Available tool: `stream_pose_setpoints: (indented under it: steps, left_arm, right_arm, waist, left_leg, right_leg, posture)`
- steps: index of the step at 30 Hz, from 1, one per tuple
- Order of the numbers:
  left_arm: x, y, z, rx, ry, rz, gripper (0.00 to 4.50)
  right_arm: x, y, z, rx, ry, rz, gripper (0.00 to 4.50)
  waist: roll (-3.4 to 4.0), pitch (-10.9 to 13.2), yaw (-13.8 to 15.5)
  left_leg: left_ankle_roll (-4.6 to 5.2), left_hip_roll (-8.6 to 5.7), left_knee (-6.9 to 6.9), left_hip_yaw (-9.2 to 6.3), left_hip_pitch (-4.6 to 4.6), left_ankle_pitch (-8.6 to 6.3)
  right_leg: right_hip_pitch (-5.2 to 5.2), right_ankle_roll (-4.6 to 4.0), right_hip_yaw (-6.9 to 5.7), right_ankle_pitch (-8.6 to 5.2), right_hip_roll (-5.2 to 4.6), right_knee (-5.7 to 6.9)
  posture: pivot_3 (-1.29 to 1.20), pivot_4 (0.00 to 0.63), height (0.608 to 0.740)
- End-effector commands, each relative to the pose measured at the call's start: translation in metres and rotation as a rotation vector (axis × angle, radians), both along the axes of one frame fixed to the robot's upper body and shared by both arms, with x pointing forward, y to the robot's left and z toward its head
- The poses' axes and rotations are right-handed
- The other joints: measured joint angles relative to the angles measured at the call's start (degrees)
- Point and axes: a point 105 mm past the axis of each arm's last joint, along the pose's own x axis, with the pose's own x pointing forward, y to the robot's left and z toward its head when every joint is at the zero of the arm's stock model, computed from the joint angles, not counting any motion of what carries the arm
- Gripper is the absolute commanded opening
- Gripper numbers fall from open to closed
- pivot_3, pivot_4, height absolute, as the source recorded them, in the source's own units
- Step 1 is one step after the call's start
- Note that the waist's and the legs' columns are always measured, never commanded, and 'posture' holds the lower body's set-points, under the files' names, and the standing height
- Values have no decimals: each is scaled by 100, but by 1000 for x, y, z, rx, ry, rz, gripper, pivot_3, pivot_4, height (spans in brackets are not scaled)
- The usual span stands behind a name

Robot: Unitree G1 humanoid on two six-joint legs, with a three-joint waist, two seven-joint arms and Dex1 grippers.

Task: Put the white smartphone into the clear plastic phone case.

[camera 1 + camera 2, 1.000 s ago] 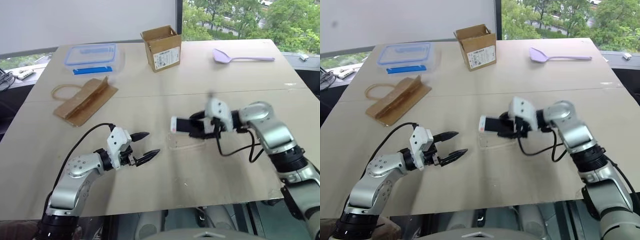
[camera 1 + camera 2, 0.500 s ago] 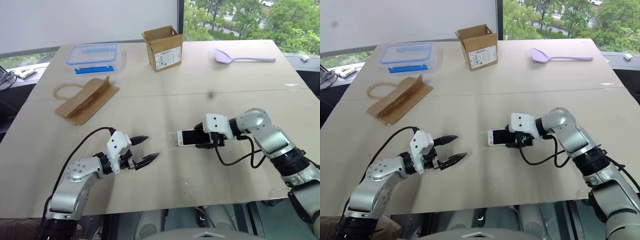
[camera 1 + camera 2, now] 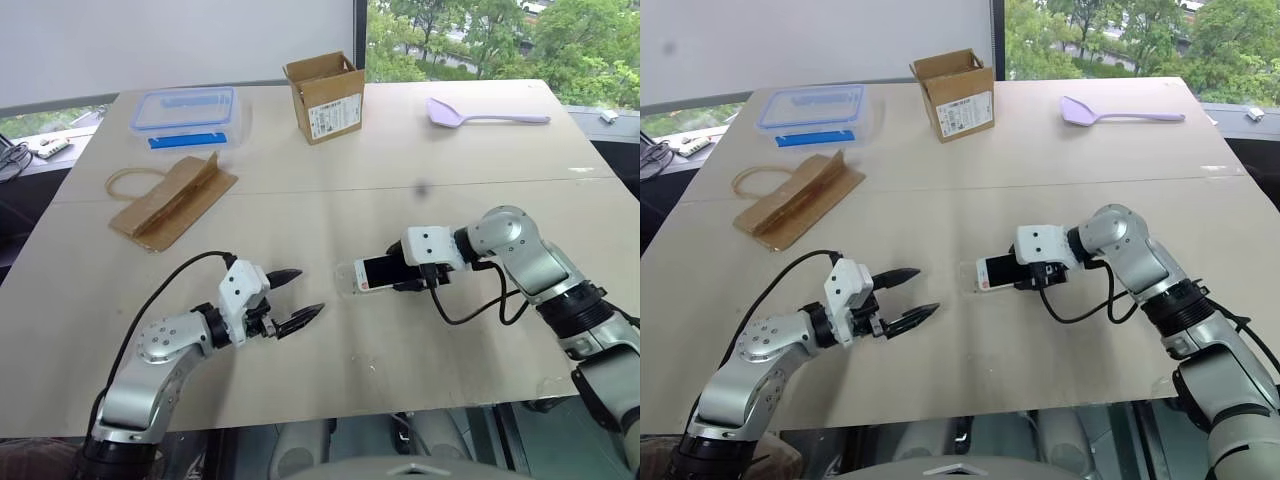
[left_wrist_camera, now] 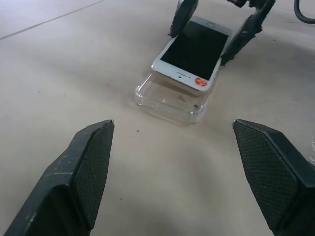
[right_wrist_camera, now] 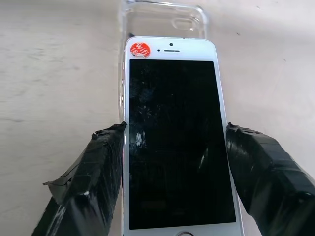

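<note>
The phone's long sides [image 5: 126, 101] are clamped by my right gripper where the case must slide, so I'll release the phone and push its home-button end [image 5: 185, 229] with closed fingers.
The white smartphone [image 5: 174, 137] is face up with a red sticker at its top end, and my right gripper [image 3: 400, 272] is shut on its long sides. The phone's sticker end slants down over the clear plastic phone case [image 4: 167, 101], which lies flat on the table [image 3: 420, 340]. About a quarter of the case pokes out beyond the phone [image 4: 194, 51]. My left gripper [image 3: 308, 290] hovers just left of the case [image 3: 345, 285], open and empty, pointing at it.
At the back stand a cardboard box [image 3: 323, 95], a blue-rimmed clear food box [image 3: 187, 112] and a purple spatula [image 3: 480, 112]. A brown paper bag [image 3: 170, 200] lies at the left. The table's front edge runs well in front of both grippers.
My right gripper has sunk with the phone, which was raised face up and now lies low over the case. The left gripper has stayed put.
</note>
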Motion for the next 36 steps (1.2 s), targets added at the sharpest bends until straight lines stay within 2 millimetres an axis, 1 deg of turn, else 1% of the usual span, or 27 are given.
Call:
stream_pose_setpoints:
  steps: [1, 5, 7, 8, 9, 11, 13, 16, 19, 22, 23, 24, 25, 27, 29, 31, 32, 33, 34, 36]
  left_arm:
    - [-3, -6, 12, -7, -45, -21, 3949]
    - [-2, -8, 12, -6, -45, -23, 3949]
    - [-2, -9, 12, -7, -45, -24, 3949]
    - [-2, -9, 12, -6, -46, -25, 3949]
    - [-1, -8, 12, -5, -46, -27, 3949]
    - [0, -8, 12, -3, -47, -30, 3949]
    - [0, -8, 12, -2, -48, -32, 3949]
    - [-1, -7, 11, 1, -44, -35, 3949]
    - [-2, -2, 7, 10, -36, -35, 3949]
    - [-2, -1, 5, 13, -27, -46, 3949]
    - [-2, -1, 4, 13, -25, -50, 3949]
    - [-1, -2, 5, 12, -25, -55, 3949]
    - [1, -3, 5, 12, -27, -59, 3949]
    - [3, -5, 6, 13, -30, -65, 3949]
    - [4, -6, 7, 13, -31, -69, 3949]
    - [4, -7, 8, 16, -29, -73, 3949]
    - [3, -8, 8, 16, -29, -74, 3949]
    - [3, -8, 8, 16, -28, -75, 3949]
    - [3, -8, 8, 16, -26, -75, 3949]
    - [3, -8, 8, 18, -22, -74, 3949]
  right_arm:
    - [-8, 7, -1, -7, 7, 46, 2774]
    - [-7, 6, -6, -27, 12, 41, 2774]
    - [-9, 7, -6, -19, 50, 34, 3803]
    - [-11, 8, -4, -8, 68, 37, 4122]
    - [-8, 9, 2, 22, 39, 22, 4438]
    - [-9, 8, 17, 82, 20, 8, 4438]
    - [-13, 9, 29, 140, 42, -6, 4438]
    - [-19, 8, 51, 265, 71, -55, 4438]
    - [-25, 8, 60, 360, 112, -105, 3669]
    - [-29, 15, 51, 370, 126, -128, 2191]
    - [-29, 17, 48, 370, 126, -136, 1802]
    - [-31, 24, 41, 380, 145, -143, 1273]
    - [-28, 31, 30, 384, 153, -164, 947]
    - [-24, 38, 9, 349, 149, -196, 10]
    - [-19, 36, -13, 279, 126, -220, 10]
    - [-18, 27, -39, 163, 131, -231, 10]
    - [-18, 24, -47, 119, 124, -222, 10]
    - [-19, 22, -51, 98, 120, -217, 10]
    - [-19, 22, -51, 97, 125, -215, 10]
    - [-19, 22, -43, 115, 109, -207, 10]
  waist:
    - [0, 0, 1]
    - [0, 0, 0]
    - [0, 0, 1]
    - [0, 0, 4]
    - [0, 0, 5]
    - [0, 0, 7]
    - [1, 0, 10]
    - [0, 0, 11]
    - [0, 0, 14]
    - [0, 0, 10]
    - [0, 0, 5]
    - [0, 0, 2]
    - [0, 0, 0]
    - [-1, 0, -2]
    - [0, 0, 8]
    - [-1, 0, 8]
    - [-1, -3, 5]
    - [-8, -10, 4]
    - [-20, -19, 3]
    - [-25, -23, 11]
  left_leg:
    - [0, 0, 0, 0, 0, 0]
    - [0, 0, 0, 1, 0, 0]
    - [0, 0, 0, 0, 0, 0]
    - [0, 0, 0, 0, 0, 0]
    - [0, 0, 0, -1, -1, 0]
    - [0, 0, 0, 0, -2, 0]
    - [0, 0, 0, 0, -3, 0]
    - [0, 0, 0, -1, -3, 0]
    - [0, 1, 0, -3, -3, 0]
    - [0, 1, -1, -3, -2, 0]
    - [0, 1, -1, -1, -2, 0]
    - [0, 1, -1, 0, -2, 0]
    - [0, 1, -1, 1, -2, 0]
    - [0, 2, -1, -1, -1, 0]
    - [0, 3, -1, -2, -3, 0]
    - [0, -1, 1, 2, -4, 0]
    - [0, -4, 2, 4, -6, 0]
    - [0, -5, 2, 8, 1, 0]
    - [0, -4, 2, 7, 8, 0]
    - [0, 0, 2, -3, 11, 0]
  right_leg:
    - [0, 0, 0, 0, 0, 0]
    - [0, 0, 1, 0, 0, 0]
    - [0, 0, 0, 0, 0, 0]
    - [0, 0, 0, 0, 0, 0]
    - [0, 0, -1, 0, 0, 0]
    - [0, -1, 0, 0, 0, 0]
    - [-1, 0, 0, 0, -1, 0]
    - [-1, 0, 0, 0, -1, 0]
    - [-1, -1, -1, 0, -2, 0]
    - [0, -1, -2, 0, -2, 0]
    - [-1, -1, -1, -1, -2, 0]
    - [-1, -1, 0, -1, -2, 0]
    - [-2, -1, 1, -1, -2, 0]
    - [-2, -1, 0, -1, 2, 0]
    - [-3, -1, -3, -1, 3, 1]
    - [-2, -1, 1, -1, 0, 0]
    - [-2, 0, 3, 0, -3, -2]
    - [2, 1, 9, 0, -5, -2]
    - [8, 1, 6, -1, -4, -2]
    - [11, 20, -4, -13, -1, 0]
  posture:
    - [0, 150, 740]
    - [0, 150, 740]
    - [0, 150, 740]
    - [0, 150, 740]
    - [0, 150, 740]
    - [0, 150, 740]
    - [0, 150, 740]
    - [0, 150, 740]
    - [0, 150, 740]
    - [0, 150, 740]
    - [0, 150, 740]
    - [0, 150, 740]
    - [0, 150, 740]
    - [0, 150, 740]
    - [0, 150, 740]
    - [0, 150, 740]
    - [0, 150, 740]
    - [0, 150, 740]
    - [0, 150, 740]
    - [0, 150, 740]
